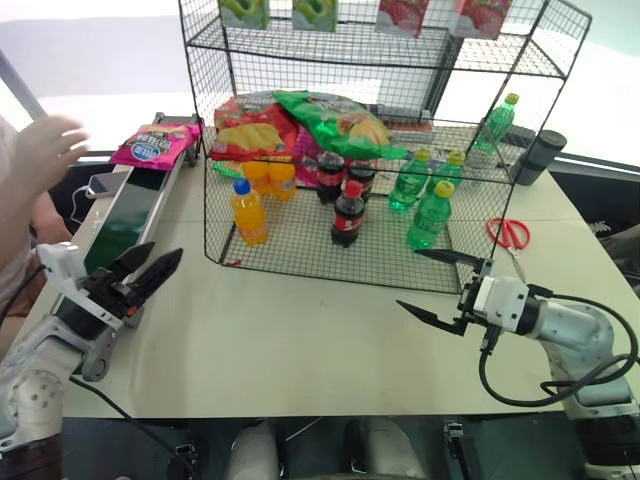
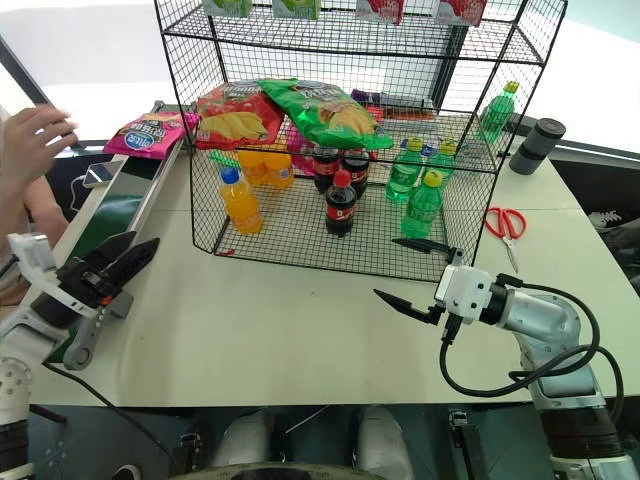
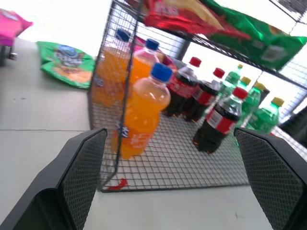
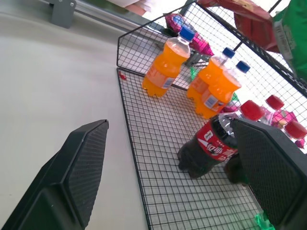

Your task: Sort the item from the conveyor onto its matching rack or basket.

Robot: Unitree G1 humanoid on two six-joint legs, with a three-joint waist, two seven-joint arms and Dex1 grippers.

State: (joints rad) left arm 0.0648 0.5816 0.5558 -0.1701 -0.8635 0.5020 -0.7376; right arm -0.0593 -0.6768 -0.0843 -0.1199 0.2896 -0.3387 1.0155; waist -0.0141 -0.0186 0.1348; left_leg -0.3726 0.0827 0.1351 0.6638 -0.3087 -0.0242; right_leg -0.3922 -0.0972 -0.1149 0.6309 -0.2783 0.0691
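The chip bag is at the conveyor belt's far end and my left gripper is facing the rack, so it should swing back and take the bag at the belt's near end.
The item, a magenta-pink chip bag with a round blue logo, lies at the far end of the conveyor, a dark green belt running along the table's left side. My left gripper hovers open and empty over the near part of the belt, far short of the bag. My right gripper is open and empty too, just in front of the rack's near right edge. The black wire rack stands mid-table, with red and green chip bags on a middle tier.
A person's hand is raised left of the conveyor's far end. Orange, cola and green bottles stand on the rack's bottom tier. Red scissors and a black cylinder lie right of the rack. A phone rests beside the belt.
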